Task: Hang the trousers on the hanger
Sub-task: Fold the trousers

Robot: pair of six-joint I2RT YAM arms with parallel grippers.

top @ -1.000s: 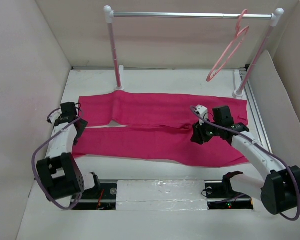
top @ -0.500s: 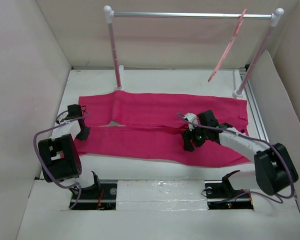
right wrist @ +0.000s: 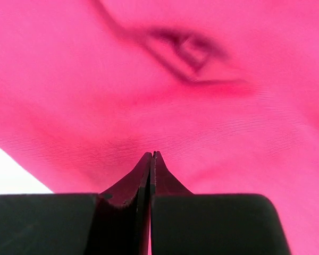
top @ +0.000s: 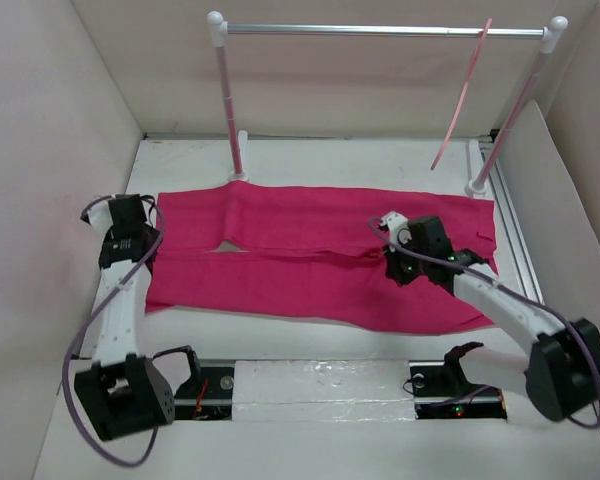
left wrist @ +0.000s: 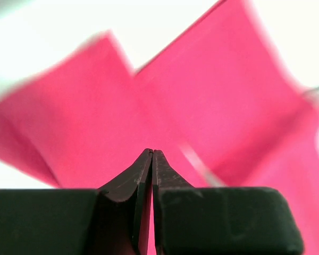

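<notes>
My right gripper is to grab the waist's near corner (top: 483, 321) and help fold the legs together before the trousers are hung, because the trousers' near leg (top: 250, 286) is spread out next to the far leg.
The magenta trousers (top: 310, 255) lie flat across the table, both legs stretched to the left. The pale-pink hanger (top: 460, 95) hangs edge-on from the rail's right end. My left gripper (top: 136, 244) hovers at the trousers' left end, shut; in the left wrist view its tips (left wrist: 151, 152) meet with nothing between them, above the blurred cloth (left wrist: 212, 101). My right gripper (top: 400, 266) sits over the seam between the legs, right of the middle. In the right wrist view its tips (right wrist: 152, 154) are shut just over the cloth (right wrist: 95, 95), near a dark fold (right wrist: 189, 50).
A white-and-silver garment rail (top: 380, 31) spans the back on two slanted posts (top: 230, 110). White walls close in the left, the back and the right. A metal strip (top: 515, 240) runs along the table's right side.
The right jaws have closed over the seam between the legs. The left arm has straightened and shifted left with its jaws now shut. The hanger has swung edge-on.
</notes>
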